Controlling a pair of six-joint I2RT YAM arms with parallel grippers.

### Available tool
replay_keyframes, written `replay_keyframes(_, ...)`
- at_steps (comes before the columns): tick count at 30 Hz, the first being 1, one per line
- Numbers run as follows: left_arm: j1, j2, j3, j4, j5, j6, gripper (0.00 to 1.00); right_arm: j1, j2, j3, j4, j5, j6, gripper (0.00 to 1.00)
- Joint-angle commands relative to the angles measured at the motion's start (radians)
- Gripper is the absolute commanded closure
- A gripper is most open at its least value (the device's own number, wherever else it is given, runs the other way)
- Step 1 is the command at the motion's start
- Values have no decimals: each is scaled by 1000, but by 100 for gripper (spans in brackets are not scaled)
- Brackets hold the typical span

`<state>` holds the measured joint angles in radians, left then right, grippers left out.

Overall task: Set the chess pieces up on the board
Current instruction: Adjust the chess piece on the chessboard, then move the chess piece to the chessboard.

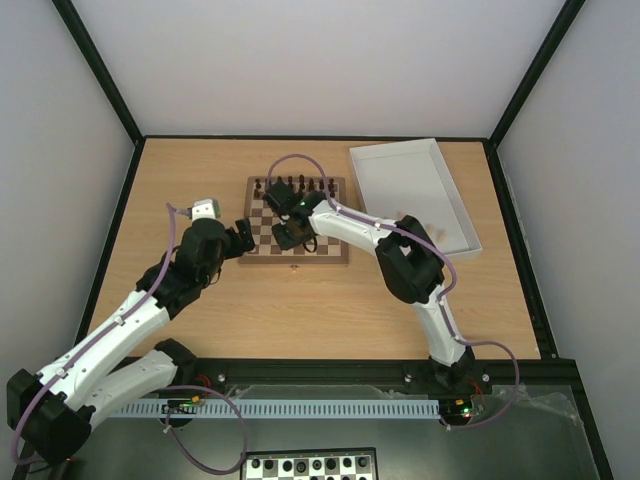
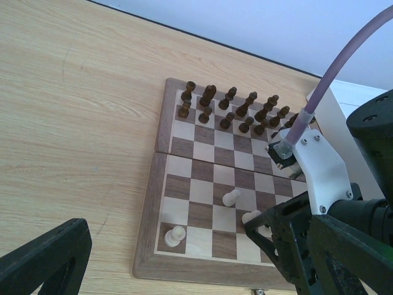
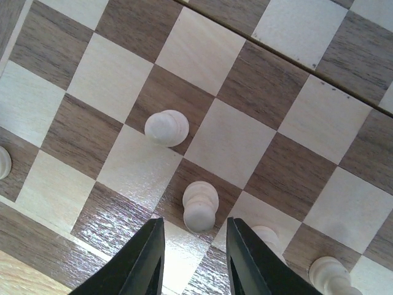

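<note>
Next, my right gripper puts a pale piece (image 3: 166, 128) back on the light square (image 3: 130, 169) behind it, because that piece stands on a dark square ahead of its row.
The wooden board (image 1: 262, 228) lies mid-table. In the right wrist view a pale chess piece (image 3: 199, 206) stands upright on a dark square. My right gripper (image 3: 195, 226) is partly open just above it, with neither finger touching it. Other pale pieces (image 3: 167, 127) (image 3: 268, 237) stand on nearby squares. From the left wrist camera I see pale pieces (image 2: 176, 235) (image 2: 231, 197) on the board's near rows. My left gripper (image 2: 196, 261) hangs wide open and empty at the board's left edge (image 1: 238, 240). The right gripper (image 1: 291, 236) hovers over the near rows.
Dark brown pieces (image 2: 230, 104) fill the board's two far rows. A white tray (image 1: 462, 214) stands right of the board. A black-and-white checkered board (image 1: 310, 465) lies below the arm bases. The right arm's white link (image 2: 322, 169) and purple cable (image 2: 344, 67) cross the board's right side.
</note>
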<state>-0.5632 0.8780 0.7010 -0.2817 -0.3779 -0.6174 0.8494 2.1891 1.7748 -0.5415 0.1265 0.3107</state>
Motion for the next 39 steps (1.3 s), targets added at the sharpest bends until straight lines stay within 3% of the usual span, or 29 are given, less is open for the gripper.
replay_keyframes(1,10,-16,-9,-3,-6,-2,0,8,-17,30,-72,20,1,70)
replay_keyframes(13,10,-31,-5,-8,-7,-3,1,8,63,218,-120,33,-22,69)
replay_keyframes(18,11,-34,-3,-13,-11,-5,0,8,112,283,-144,25,-35,76)
replay_keyframes(30,12,-43,-6,-10,-15,-7,1,8,163,315,-158,19,-41,74)
replay_keyframes(39,12,-43,-8,-9,-16,-7,1,8,169,320,-162,5,-43,86)
